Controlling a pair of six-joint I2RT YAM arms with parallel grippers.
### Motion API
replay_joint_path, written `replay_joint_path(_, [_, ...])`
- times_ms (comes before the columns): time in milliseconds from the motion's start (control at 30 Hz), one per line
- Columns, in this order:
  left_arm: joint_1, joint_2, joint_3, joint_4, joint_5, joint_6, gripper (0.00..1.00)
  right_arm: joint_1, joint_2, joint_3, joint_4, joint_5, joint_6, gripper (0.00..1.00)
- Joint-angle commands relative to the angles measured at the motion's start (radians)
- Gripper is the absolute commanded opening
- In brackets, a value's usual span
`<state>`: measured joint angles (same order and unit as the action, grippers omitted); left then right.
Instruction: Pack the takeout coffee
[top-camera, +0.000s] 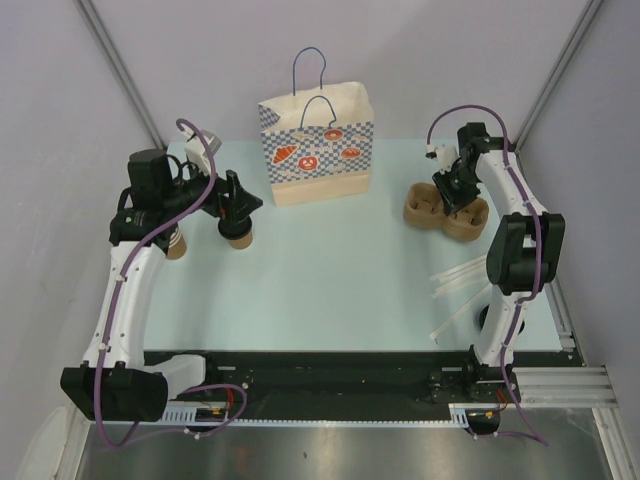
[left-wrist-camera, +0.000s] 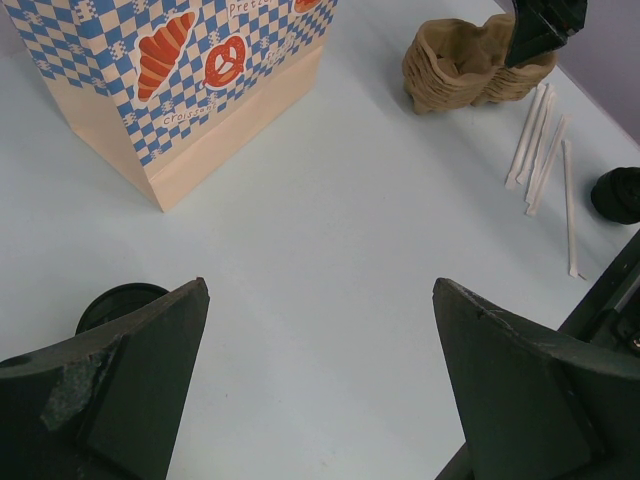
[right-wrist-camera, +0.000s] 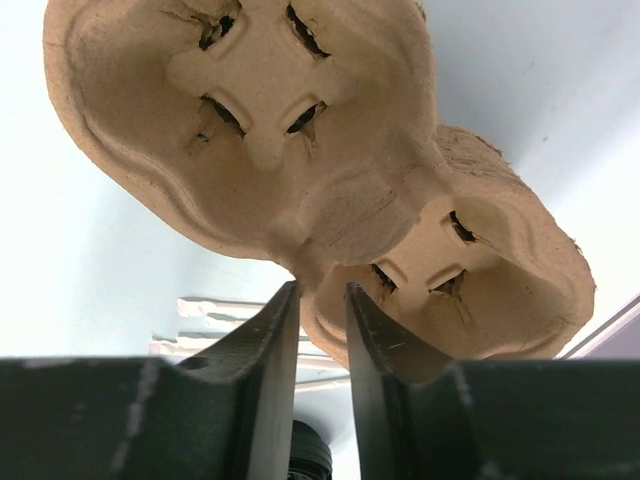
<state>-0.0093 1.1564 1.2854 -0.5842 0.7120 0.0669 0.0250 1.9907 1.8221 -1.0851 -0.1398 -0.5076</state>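
The top pulp cup carrier (top-camera: 424, 198) is nested in the stack. So next my right gripper pinches it at its waist while my left gripper holds the carriers (left-wrist-camera: 440, 95) below.
The takeout coffee (top-camera: 239, 238), a small brown cup with a black lid (left-wrist-camera: 118, 300), stands at the table's left. My left gripper (top-camera: 240, 205) hovers just over it, wide open (left-wrist-camera: 320, 285), with bare table between the fingers and the lid peeking out beside the left finger. The checked paper bag (top-camera: 320, 150) (left-wrist-camera: 180, 90) stands upright at the back centre. On the right, my right gripper (top-camera: 455, 195) (right-wrist-camera: 322, 287) has its jaws narrowly apart at the waist of the top brown pulp cup carrier (right-wrist-camera: 300, 130) (top-camera: 425, 208), not yet pinching it.
A stack of lidless brown cups (top-camera: 177, 243) stands left of the coffee, under the left arm. White wrapped straws (top-camera: 455, 285) (left-wrist-camera: 540, 150) lie at the near right. A black round lid (left-wrist-camera: 620, 195) sits beside them, by the right arm.
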Motion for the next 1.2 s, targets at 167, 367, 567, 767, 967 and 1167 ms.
replay_joint_path(167, [0.006,-0.007,0.029,0.04,0.032,-0.016,1.0,0.003,0.017,0.014,-0.016,-0.007,-0.002,0.34])
replay_joint_path(367, [0.006,-0.009,0.026,0.04,0.029,-0.015,1.0,0.003,0.017,0.009,-0.007,0.0,-0.002,0.25])
replay_joint_path(567, [0.006,-0.009,0.029,0.04,0.029,-0.015,1.0,0.001,0.016,0.019,-0.004,0.009,0.0,0.08])
replay_joint_path(767, [0.006,-0.008,0.028,0.041,0.029,-0.016,0.99,0.001,-0.006,0.04,-0.022,-0.012,-0.009,0.0])
replay_joint_path(967, [0.006,-0.012,0.025,0.04,0.029,-0.016,1.0,-0.002,-0.056,0.052,-0.018,-0.014,-0.011,0.0])
replay_joint_path(1167, [0.006,-0.012,0.028,0.04,0.029,-0.016,1.0,-0.004,-0.085,0.052,-0.013,-0.015,-0.016,0.0])
